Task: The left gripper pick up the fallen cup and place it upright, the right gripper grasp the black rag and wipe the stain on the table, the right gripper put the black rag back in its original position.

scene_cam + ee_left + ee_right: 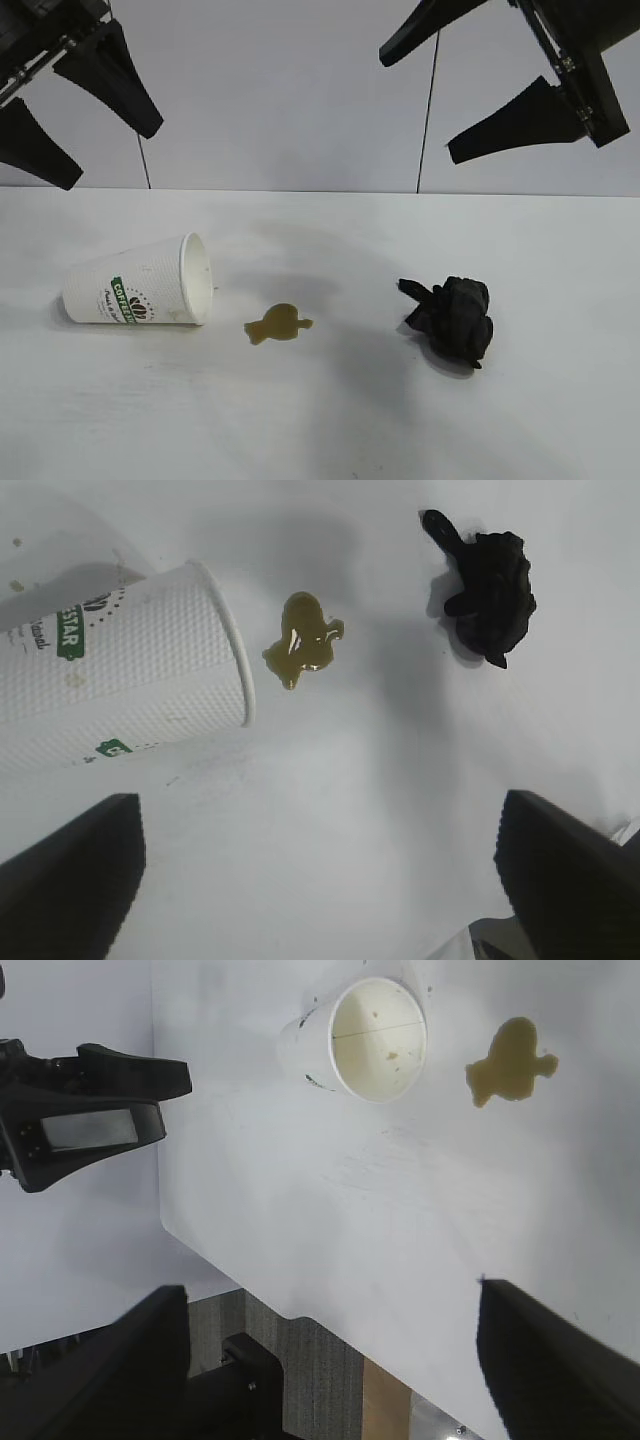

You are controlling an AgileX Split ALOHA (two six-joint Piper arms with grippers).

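Note:
The cup's opening point(197, 278) points toward the stain, so I expect the cup to be empty except for brown specks inside when I lift it upright.
The cup point(138, 283) lies on its side on the table point(320, 420) at the left, mouth facing the stain; it also shows in the left wrist view point(120, 670) and the right wrist view point(365, 1038). The stain point(277, 324) is a yellowish-brown blotch just right of the cup's mouth, also seen from the left wrist point(303, 640) and right wrist point(510, 1060). The black rag point(452, 316) sits bunched at the right, visible from the left wrist point(485, 585). My left gripper point(105, 155) hangs high above the cup, open and empty. My right gripper point(415, 100) hangs high above the rag, open and empty.
A pale wall with two vertical seams stands behind the table. The right wrist view shows the table's edge point(230, 1270) with floor and the other arm point(80, 1110) beyond it.

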